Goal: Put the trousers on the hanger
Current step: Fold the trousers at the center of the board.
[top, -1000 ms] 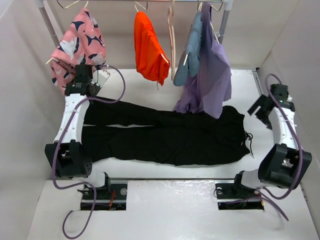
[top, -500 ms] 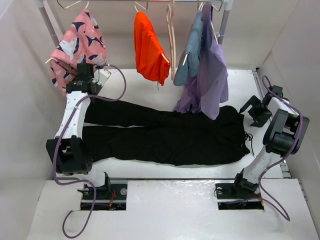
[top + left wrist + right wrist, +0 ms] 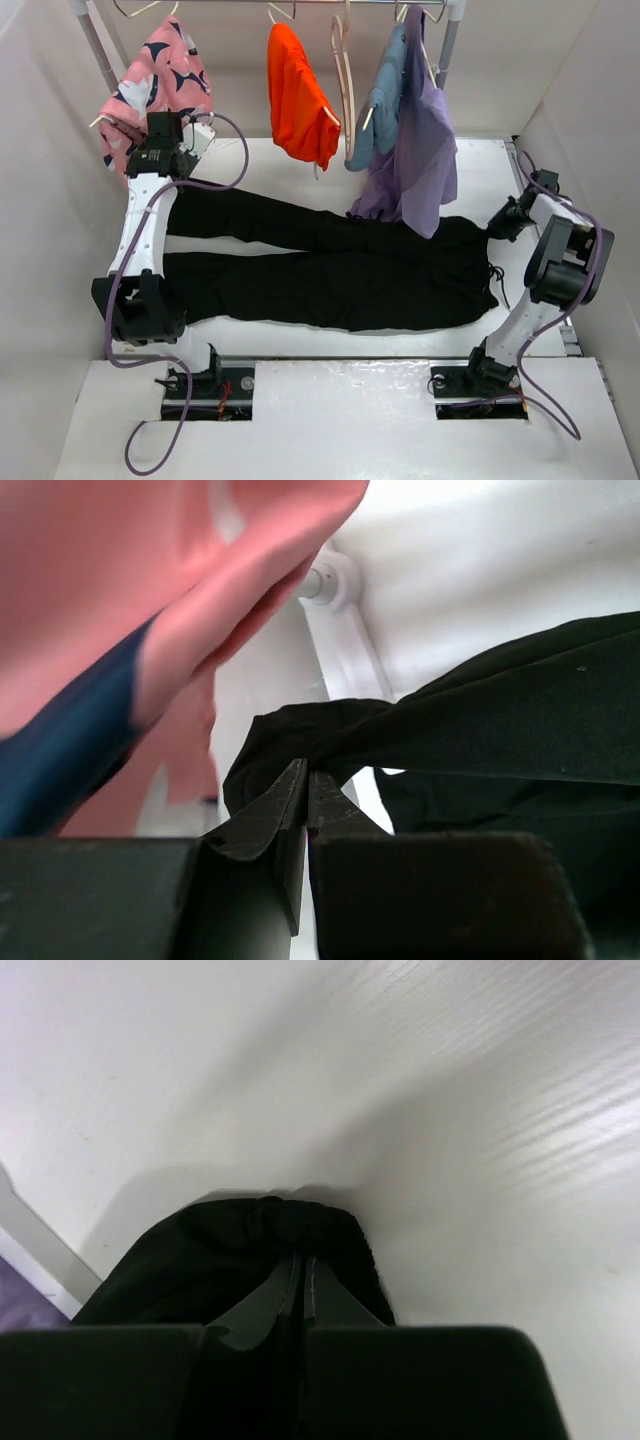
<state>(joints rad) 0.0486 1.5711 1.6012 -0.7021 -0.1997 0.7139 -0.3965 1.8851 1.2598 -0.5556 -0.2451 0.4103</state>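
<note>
The far leg's hem (image 3: 190, 200) is up by the pink garment, away from the near leg. Next, I move it back over the near leg's hem (image 3: 192, 290) with my left gripper.
The black trousers (image 3: 330, 272) lie flat across the table, waist to the right and legs to the left. My left gripper (image 3: 168, 186) is shut on the hem of the far leg; the left wrist view shows the fingertips (image 3: 305, 772) pinching bunched black cloth (image 3: 500, 710). At the waist's far right corner, my right gripper (image 3: 501, 222) is shut on the waistband. In the right wrist view its closed jaws (image 3: 300, 1260) bite the gathered fabric (image 3: 200, 1250). The pale beige hanger (image 3: 346, 100) hangs bare on the rail at the back.
On the rail hang a pink patterned garment (image 3: 160, 80), an orange one (image 3: 298, 95), a blue one (image 3: 382, 100) and a purple one (image 3: 428, 150) whose lower edge drapes onto the trousers. The pink cloth (image 3: 150, 580) hangs close over my left gripper. White walls stand on both sides.
My right gripper swung in from the right edge to the waist corner and shut on the waistband. My left gripper drew the leg hem slightly back and up.
</note>
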